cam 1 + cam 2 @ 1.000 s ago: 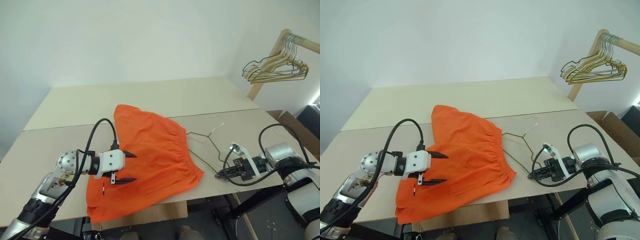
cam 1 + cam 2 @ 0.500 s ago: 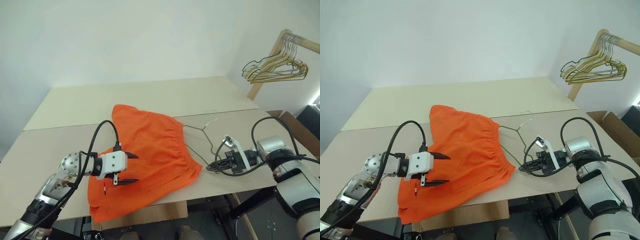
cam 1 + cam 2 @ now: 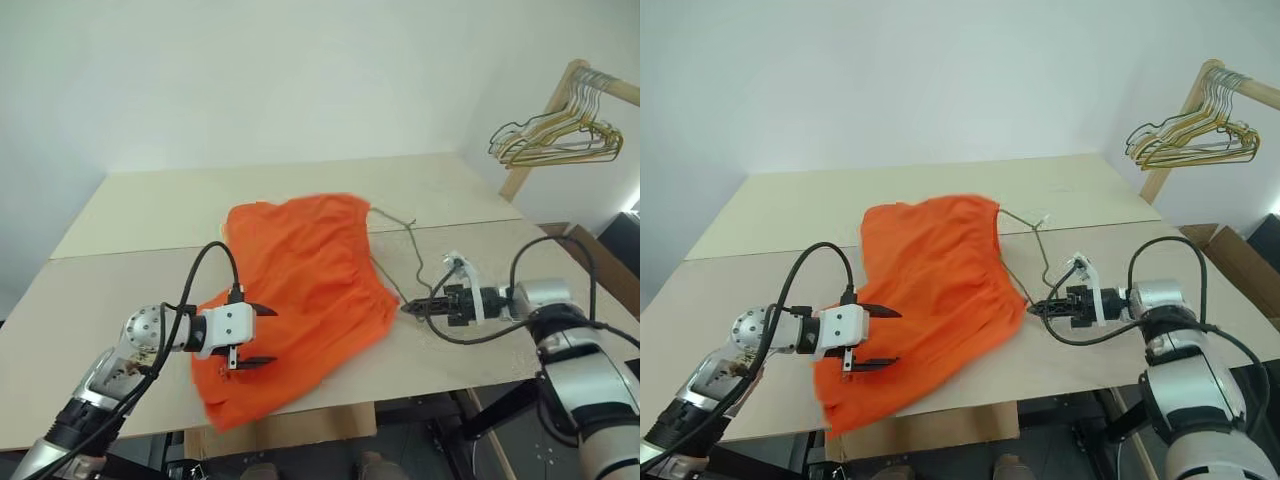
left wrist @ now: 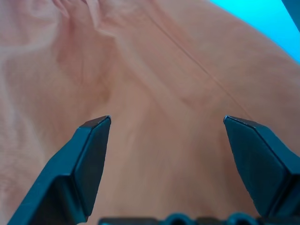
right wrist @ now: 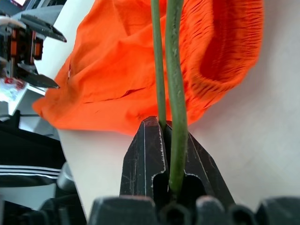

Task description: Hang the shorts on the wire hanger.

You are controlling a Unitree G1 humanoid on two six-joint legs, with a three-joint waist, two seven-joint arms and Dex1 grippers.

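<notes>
I expect the waistband (image 3: 378, 284) to stretch open around the wire hanger when I pull the waistband's bunched end, as the shorts' fabric gathers in puckers (image 3: 361, 232) beside the hanger.
The orange shorts (image 3: 300, 280) lie in the middle of the table, their gathered waistband side lifted off the surface. The thin wire hanger (image 3: 1039, 247) rises from my right gripper (image 3: 1036, 308), which is shut on the wire just right of the shorts. The hanger's far end reaches the raised corner of the shorts, and the fabric hides the rest of it. In the right wrist view the wire (image 5: 172, 70) stands clamped between the fingers (image 5: 143, 154). My left gripper (image 3: 268, 336) hovers open over the near left part of the shorts (image 4: 164, 84), holding nothing.
A bunch of gold and silver hangers (image 3: 555, 140) hangs on a wooden rack at the far right. A cardboard box (image 3: 1240, 250) sits on the floor beside the table. The table (image 3: 130, 260) has a seam across it, and the shorts' near corner hangs over its front edge.
My right gripper has moved left and rolled, tipping the hanger upright. The waistband side of the shorts rose with it and the fabric's near left end was drawn back and to the right. The left gripper stayed put.
</notes>
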